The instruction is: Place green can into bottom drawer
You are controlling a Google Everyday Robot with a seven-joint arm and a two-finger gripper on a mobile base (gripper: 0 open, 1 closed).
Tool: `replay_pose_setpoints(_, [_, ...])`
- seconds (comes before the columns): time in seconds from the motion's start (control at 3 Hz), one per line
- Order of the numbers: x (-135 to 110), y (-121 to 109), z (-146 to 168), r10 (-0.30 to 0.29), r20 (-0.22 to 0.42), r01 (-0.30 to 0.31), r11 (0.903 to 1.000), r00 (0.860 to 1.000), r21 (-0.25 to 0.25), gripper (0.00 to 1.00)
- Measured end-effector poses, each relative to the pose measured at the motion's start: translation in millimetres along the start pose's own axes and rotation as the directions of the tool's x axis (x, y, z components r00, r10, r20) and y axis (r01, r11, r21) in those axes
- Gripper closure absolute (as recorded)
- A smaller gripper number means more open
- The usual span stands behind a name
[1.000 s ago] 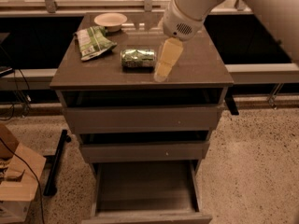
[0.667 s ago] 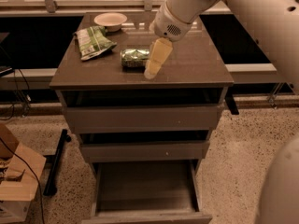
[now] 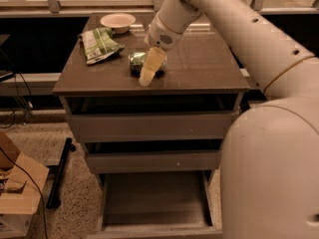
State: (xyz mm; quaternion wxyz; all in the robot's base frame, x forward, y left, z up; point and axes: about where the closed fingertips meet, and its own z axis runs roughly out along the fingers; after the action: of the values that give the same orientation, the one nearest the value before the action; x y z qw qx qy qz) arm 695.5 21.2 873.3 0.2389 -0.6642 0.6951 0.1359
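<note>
I keep moving in until my gripper's fingers close around the green can [image 3: 136,59], which lies clear of the snack bag with them down at its body [image 3: 137,65].
The green can [image 3: 136,62] lies on its side near the middle of the cabinet top [image 3: 199,68]. My gripper [image 3: 148,72] reaches down from the upper right and sits right against the can's right end, covering part of it. The can rests on the top, not lifted. The bottom drawer [image 3: 154,199] is pulled open below, its flat dark floor bare. The two shallower drawers above it stand slightly ajar.
A green-and-white snack bag [image 3: 99,44] and a white bowl [image 3: 117,21] lie at the back left of the top. My arm's big white links [image 3: 269,148] fill the right foreground. A cardboard box [image 3: 15,193] and a black bar [image 3: 60,173] are on the floor at left.
My gripper has moved left and down to the can's right end. The arm has swung nearer and now fills the right side. The can has stayed in place.
</note>
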Motion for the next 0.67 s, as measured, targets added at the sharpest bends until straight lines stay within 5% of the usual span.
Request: replay_pose_setpoints(0.67, [12, -30, 35, 0.045, -0.020, -0.046, 0.9985, 0.999, -0.028, 0.04])
